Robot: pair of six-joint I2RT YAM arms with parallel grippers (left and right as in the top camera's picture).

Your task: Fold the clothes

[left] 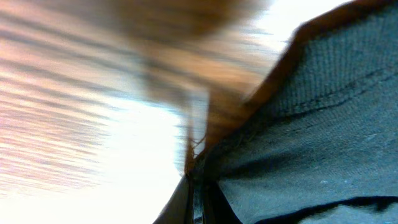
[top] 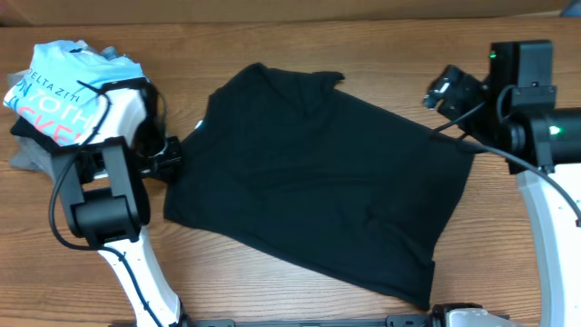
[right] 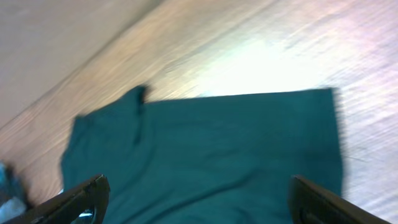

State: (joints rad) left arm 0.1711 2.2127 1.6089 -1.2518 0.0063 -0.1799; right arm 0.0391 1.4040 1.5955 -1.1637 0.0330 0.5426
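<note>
My right gripper needs to straighten the T-shirt's upper edge (top: 395,115), which slants toward me below it, by pulling that edge's corner (top: 467,158) away from me before folding.
The clothes, a plain black T-shirt (top: 318,173), lie spread across the wooden table, slanting from upper left to lower right. My left gripper (top: 172,154) is at the shirt's left edge, shut on a pinch of the fabric. The blurred left wrist view shows the shirt's hem (left: 311,124) gathered between the closed jaws of the left gripper (left: 198,186). My right gripper (top: 447,89) hangs open near the shirt's upper right edge, holding nothing. In the right wrist view its fingers (right: 90,196) stand far apart over the shirt (right: 211,143).
A pile of other garments sits at the far left behind my left arm: a light blue T-shirt with lettering (top: 64,77) on a grey garment (top: 27,156). Bare wood table (top: 508,263) surrounds the shirt. Arm bases stand at the front edge.
</note>
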